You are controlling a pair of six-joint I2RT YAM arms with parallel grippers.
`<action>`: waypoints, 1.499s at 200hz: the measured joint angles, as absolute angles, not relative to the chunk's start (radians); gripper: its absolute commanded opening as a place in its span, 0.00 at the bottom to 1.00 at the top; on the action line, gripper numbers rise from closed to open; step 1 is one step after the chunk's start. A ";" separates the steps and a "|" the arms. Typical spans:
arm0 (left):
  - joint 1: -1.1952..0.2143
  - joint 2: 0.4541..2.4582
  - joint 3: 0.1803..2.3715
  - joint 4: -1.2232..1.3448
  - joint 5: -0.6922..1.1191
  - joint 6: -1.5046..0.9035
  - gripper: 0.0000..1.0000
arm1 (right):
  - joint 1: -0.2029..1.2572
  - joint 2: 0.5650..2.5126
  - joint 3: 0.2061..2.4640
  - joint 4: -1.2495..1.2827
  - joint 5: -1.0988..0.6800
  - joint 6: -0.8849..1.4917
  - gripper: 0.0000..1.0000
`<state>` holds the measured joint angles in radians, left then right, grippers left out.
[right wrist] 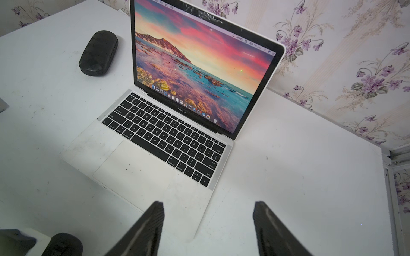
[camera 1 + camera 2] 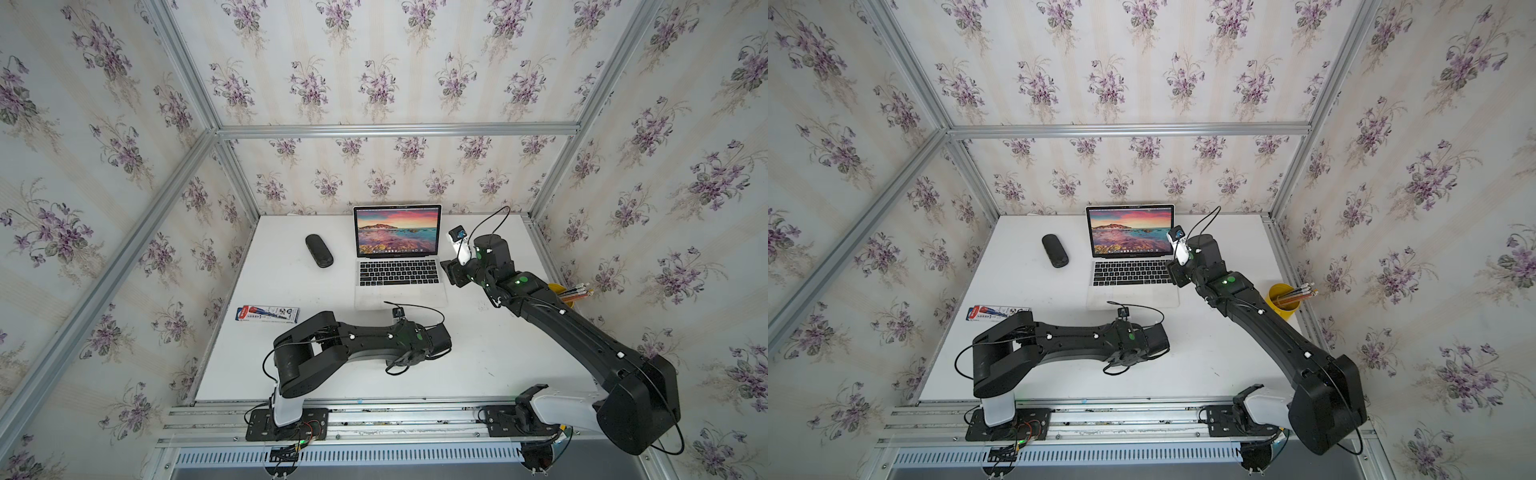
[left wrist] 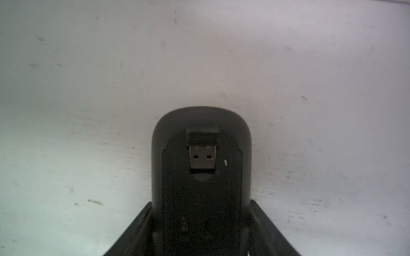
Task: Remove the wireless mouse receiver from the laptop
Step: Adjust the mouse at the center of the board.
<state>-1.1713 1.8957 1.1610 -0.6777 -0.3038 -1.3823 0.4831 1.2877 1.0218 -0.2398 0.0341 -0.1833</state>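
The mouse's slot (image 3: pixel 202 170) holds the receiver and my left gripper clamps the mouse's sides, so next my right gripper leaves the laptop and reaches for the receiver's nub (image 3: pixel 202 136).
The wireless mouse receiver (image 3: pixel 202 153), a tiny black nub with a silver plug, lies in a slot on the underside of an upturned black mouse (image 3: pixel 199 119). My left gripper (image 3: pixel 200 202) is shut on that mouse, one finger against each of its sides, low over the white table. In both top views the mouse and receiver are hidden under the left wrist. The silver laptop (image 2: pixel 399 291) (image 2: pixel 1133 295) (image 1: pixel 137 168) stands open with a sunset seascape on its screen. My right gripper (image 1: pixel 208 206) (image 2: pixel 451 272) hangs open over the laptop's right front corner, holding nothing.
A long black oval case (image 2: pixel 319 250) (image 1: pixel 98 53) lies left of the laptop. A red, blue and white box (image 2: pixel 268 313) sits near the left arm. A yellow cup of pencils (image 2: pixel 1283 301) stands at the table's right edge beside the right arm.
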 measured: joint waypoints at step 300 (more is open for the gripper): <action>-1.008 1.775 1.024 -0.405 -0.071 0.012 0.71 | 0.464 1.122 0.368 0.117 -0.341 0.289 0.56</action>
